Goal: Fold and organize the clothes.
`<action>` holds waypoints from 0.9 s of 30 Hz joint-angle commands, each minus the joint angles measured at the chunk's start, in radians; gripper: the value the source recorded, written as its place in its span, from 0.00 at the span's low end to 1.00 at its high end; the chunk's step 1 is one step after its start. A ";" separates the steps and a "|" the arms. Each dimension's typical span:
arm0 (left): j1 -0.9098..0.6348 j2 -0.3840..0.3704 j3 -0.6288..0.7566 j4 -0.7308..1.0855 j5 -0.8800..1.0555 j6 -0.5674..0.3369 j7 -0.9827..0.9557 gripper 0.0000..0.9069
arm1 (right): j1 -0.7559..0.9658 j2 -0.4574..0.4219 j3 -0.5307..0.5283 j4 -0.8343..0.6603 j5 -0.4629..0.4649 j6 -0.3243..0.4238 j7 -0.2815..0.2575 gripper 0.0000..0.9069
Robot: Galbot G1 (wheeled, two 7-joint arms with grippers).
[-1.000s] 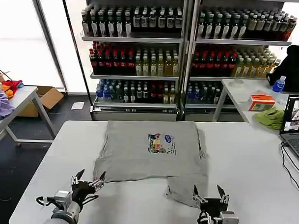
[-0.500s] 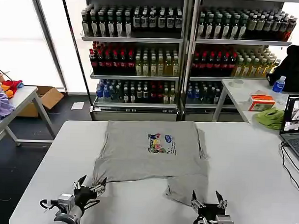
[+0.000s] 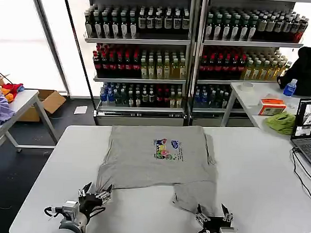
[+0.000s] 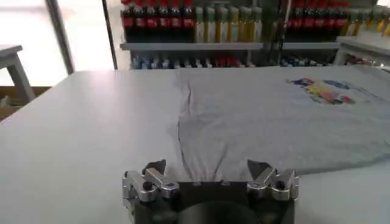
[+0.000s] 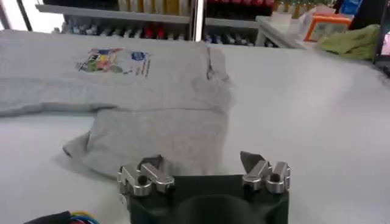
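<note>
The lower flap (image 3: 195, 194) is limp and sticks out from the T-shirt's near edge (image 3: 174, 185). It will come along and fold over on top of the T-shirt when I lift that edge away.
The clothes are one grey T-shirt (image 3: 159, 157) lying flat in the middle of the white table (image 3: 256, 171), its small multicoloured print (image 3: 168, 149) facing up. A lower flap of the shirt reaches toward the near edge on the right. My left gripper (image 3: 95, 192) is down at the table, open at the shirt's near left corner, and the left wrist view shows the left gripper (image 4: 207, 169) empty, with the T-shirt (image 4: 274, 115) beyond it. My right gripper (image 3: 213, 214) is open at the flap's near hem. In the right wrist view the right gripper (image 5: 201, 161) is empty, over the T-shirt (image 5: 158, 128).
A lime-green cloth (image 3: 280, 122), an orange box (image 3: 272, 107) and a laptop (image 3: 307, 133) sit at the right. A side table at the left holds a purple and red-orange cloth pile (image 3: 2, 103). Shelves of bottles (image 3: 147, 60) stand behind the table.
Both grippers have moved down toward the table top and sit lower in the head view. The shirt lies as before.
</note>
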 commanded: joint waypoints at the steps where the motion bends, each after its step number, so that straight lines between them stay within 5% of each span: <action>1: -0.004 -0.002 0.000 0.009 -0.001 -0.003 0.000 0.03 | 0.002 0.004 0.004 0.001 0.002 -0.011 0.001 0.00; 27: 0.024 -0.033 0.016 -0.006 0.034 -0.029 0.022 0.01 | -0.004 0.018 -0.018 -0.069 -0.071 0.150 -0.035 0.00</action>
